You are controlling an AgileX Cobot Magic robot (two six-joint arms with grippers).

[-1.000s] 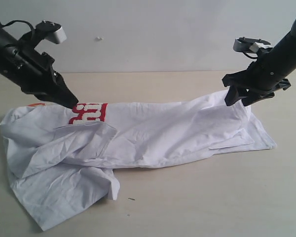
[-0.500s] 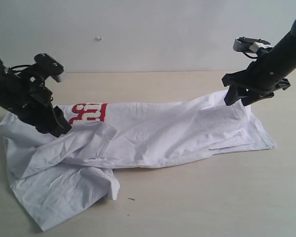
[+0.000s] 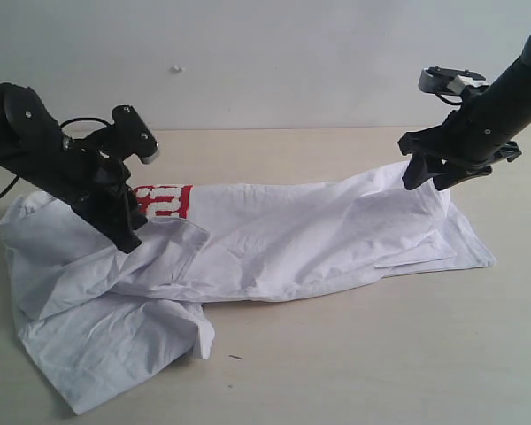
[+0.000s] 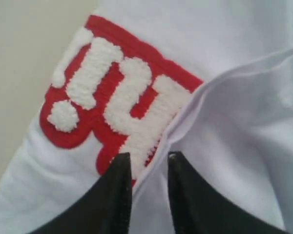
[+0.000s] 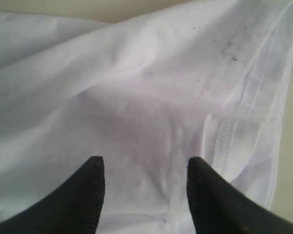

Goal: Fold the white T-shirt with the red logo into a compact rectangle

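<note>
The front flap [image 3: 115,343] sticks out crooked from the T-shirt's fold, so the robot's left gripper should leave the fold's edge next to the logo and pull the front flap's corner [image 3: 201,338] toward the front.
The white T-shirt [image 3: 274,239] lies crumpled across the table, folded lengthwise, with a loose flap at the front left. Part of the red logo [image 3: 164,201] shows at its far left edge; the rest is under a fold. My left gripper [image 3: 128,239] points down at that fold's edge just in front of the logo. Up close, its fingers stand narrowly apart [image 4: 147,158] with the fold edge between them, beside the logo [image 4: 112,92]. My right gripper [image 3: 427,180] hovers over the shirt's raised right end, half open [image 5: 144,163] above bare cloth [image 5: 136,87]. The neck tag is hidden.
The tan table [image 3: 380,354] extends in front of and to the right of the shirt. A white wall [image 3: 274,53] stands close behind. A small dark speck [image 3: 236,358] lies on the table near the front flap.
My left arm has swung from the shirt's far left edge toward the front and right, turning as it went, and now points at the fold in front of the logo. The right arm has not moved.
</note>
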